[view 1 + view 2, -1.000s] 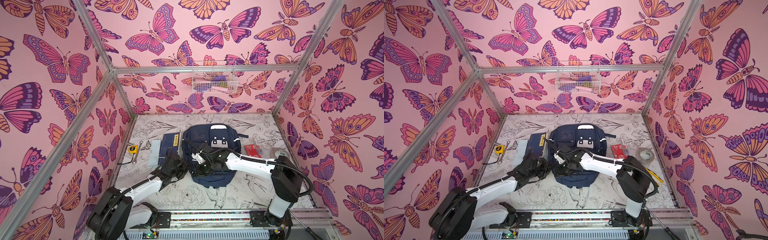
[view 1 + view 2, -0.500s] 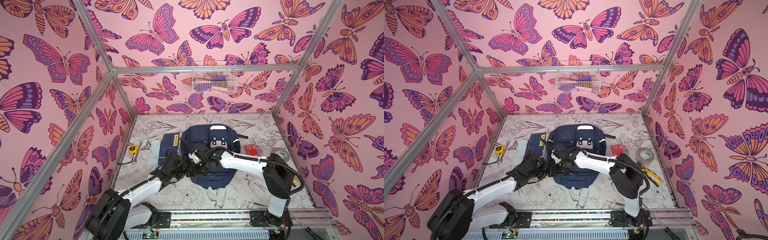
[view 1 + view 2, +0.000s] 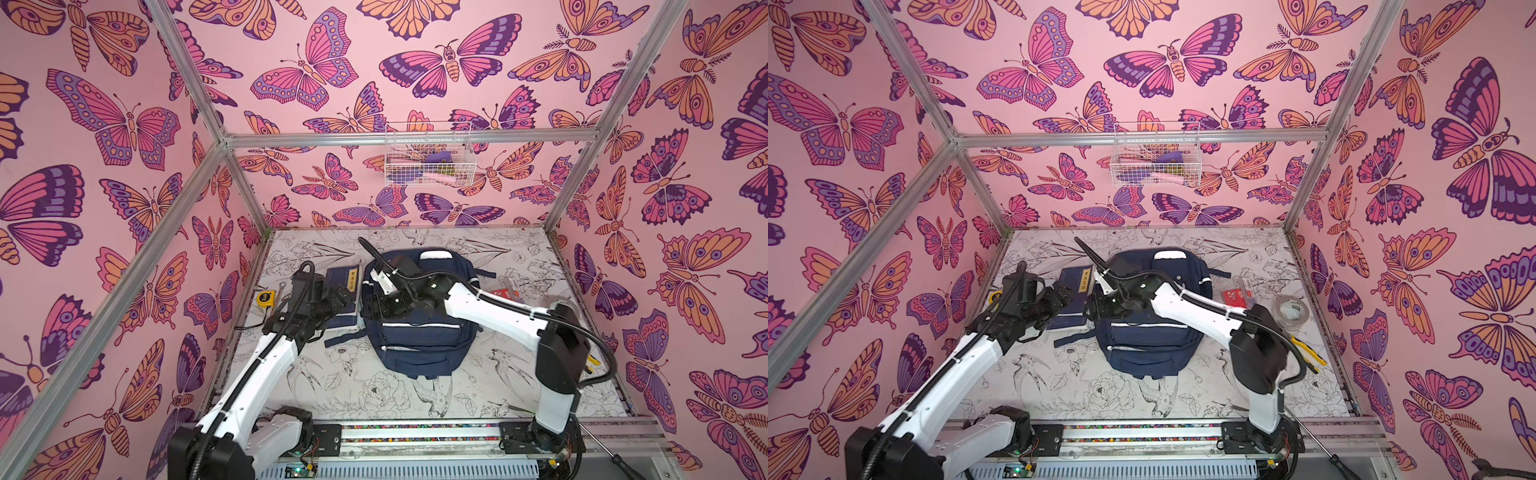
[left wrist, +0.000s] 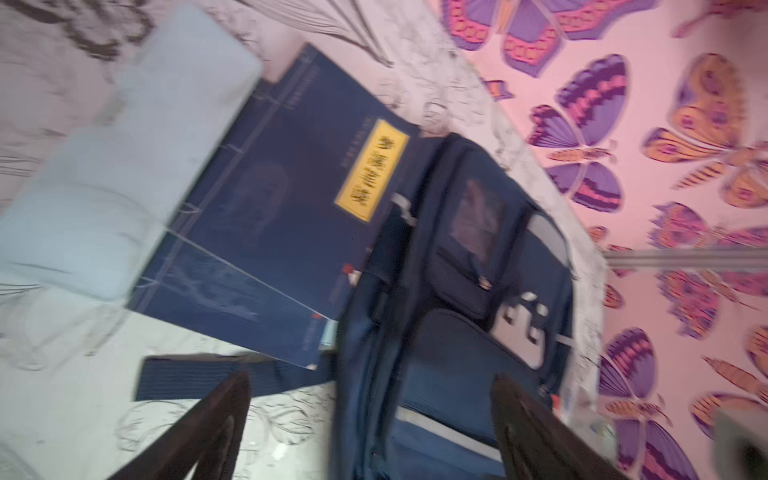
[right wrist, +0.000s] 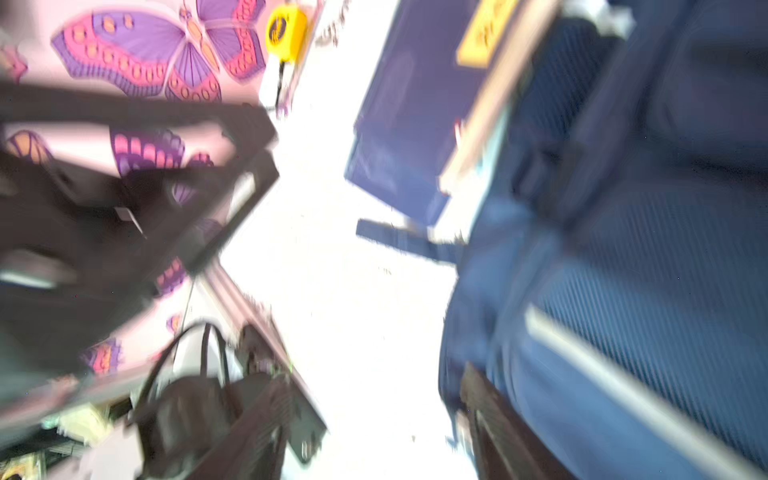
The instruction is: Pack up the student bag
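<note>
I expect to find another book hidden below when I lift the navy book, since a second navy edge (image 5: 393, 182) sticks out past the navy book's cover (image 3: 342, 274).
The student bag (image 3: 419, 332) (image 3: 1146, 340), a navy backpack with thin white stripes, lies flat in the middle of the table, a strap (image 3: 338, 343) trailing from its left side. My left gripper (image 3: 340, 297) (image 3: 1063, 297) hovers over the bag's left edge and a navy book. In the left wrist view my left gripper (image 4: 372, 382) is wide open, with the bag (image 4: 457, 332) below and nothing gripped. My right gripper (image 3: 372, 305) (image 3: 1094, 305) reaches across to the same edge. The blurred right wrist view shows my right gripper (image 5: 374, 378) open beside the bag (image 5: 623, 291).
A navy book with a yellow label (image 3: 343, 291) (image 4: 282, 208) lies against the bag's left side, a pale blue pad (image 4: 104, 187) beyond it. A yellow tape measure (image 3: 265, 299) sits far left. A red packet (image 3: 509, 293), tape roll (image 3: 1291, 309) and pliers (image 3: 1308, 353) lie right. A wire basket (image 3: 428, 158) hangs on the back wall.
Both grippers were shut and are now open. The right gripper slid left to the bag's left edge. The left gripper drew back toward the book.
</note>
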Tool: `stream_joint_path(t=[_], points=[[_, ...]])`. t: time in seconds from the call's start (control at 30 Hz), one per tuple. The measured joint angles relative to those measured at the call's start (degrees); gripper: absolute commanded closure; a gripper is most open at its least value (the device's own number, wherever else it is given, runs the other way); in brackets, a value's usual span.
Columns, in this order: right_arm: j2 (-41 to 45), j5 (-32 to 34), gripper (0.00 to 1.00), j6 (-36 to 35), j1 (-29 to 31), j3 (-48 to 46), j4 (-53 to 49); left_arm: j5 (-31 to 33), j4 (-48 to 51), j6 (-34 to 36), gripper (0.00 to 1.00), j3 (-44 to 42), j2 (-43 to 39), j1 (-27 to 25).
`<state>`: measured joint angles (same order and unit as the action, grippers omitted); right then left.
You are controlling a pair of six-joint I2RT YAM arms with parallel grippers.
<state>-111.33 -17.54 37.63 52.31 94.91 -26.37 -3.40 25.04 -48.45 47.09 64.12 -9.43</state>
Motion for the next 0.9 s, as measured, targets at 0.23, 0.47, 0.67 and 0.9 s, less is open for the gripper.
stream_joint_path(t=[0.23, 0.47, 0.67, 0.9], points=[[-15.72, -2.03, 0.31, 0.33, -2.69, 12.39, 1.11, -4.61, -0.42, 0.68, 0.29, -0.07, 10.27, 9.11], [-24.5, -3.45, 0.29, 1.9, -5.25, 20.41, 1.38, -6.05, -2.38, 0.33, 0.29, 5.46, 18.84, 11.76], [-27.5, -4.92, 0.28, 4.24, -5.77, 21.77, 2.89, -7.74, -6.23, 1.7, 0.26, 12.48, 28.39, 13.92], [-28.72, -5.81, 0.26, 5.57, -5.84, 22.95, 3.67, -10.08, -7.34, 3.65, 0.25, 14.23, 35.34, 13.92]])
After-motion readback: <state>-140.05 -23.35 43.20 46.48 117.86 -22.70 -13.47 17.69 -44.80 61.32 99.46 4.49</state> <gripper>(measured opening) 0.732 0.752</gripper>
